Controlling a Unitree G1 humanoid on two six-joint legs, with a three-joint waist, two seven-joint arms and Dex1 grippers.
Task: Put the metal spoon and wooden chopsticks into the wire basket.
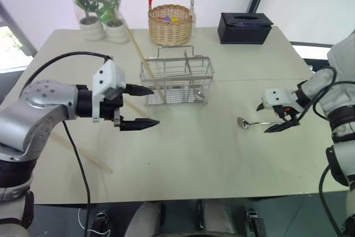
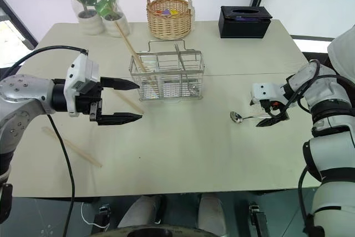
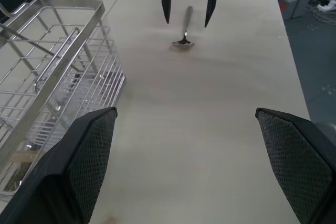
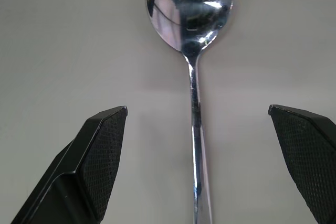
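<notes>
My gripper will insert the next chopstick [image 1: 95, 160], which should lean and stick out too, because the chopstick in the wire basket [image 1: 140, 54] leans far above the basket's rim.
The metal spoon [image 1: 252, 122] lies on the table at the right, bowl toward the wire basket [image 1: 176, 81]. My right gripper [image 1: 265, 119] hangs open just above its handle, one finger on each side, not touching. In the right wrist view the spoon [image 4: 191, 35] runs up between the wide-apart fingers [image 4: 102, 156]. One wooden chopstick [image 1: 138, 48] leans in the basket's left end. Another chopstick [image 2: 72, 147] lies on the table at the near left, and a third [image 2: 126, 100] lies under my left gripper [image 1: 154, 106], which is open, empty and points right, past the basket's front.
A round wicker basket [image 1: 171, 23] with a tall handle stands behind the wire basket. A black tissue box [image 1: 244, 27] is at the back right, and two potted plants [image 1: 102, 23] at the back left. The table's front edge [image 1: 183, 195] runs close below.
</notes>
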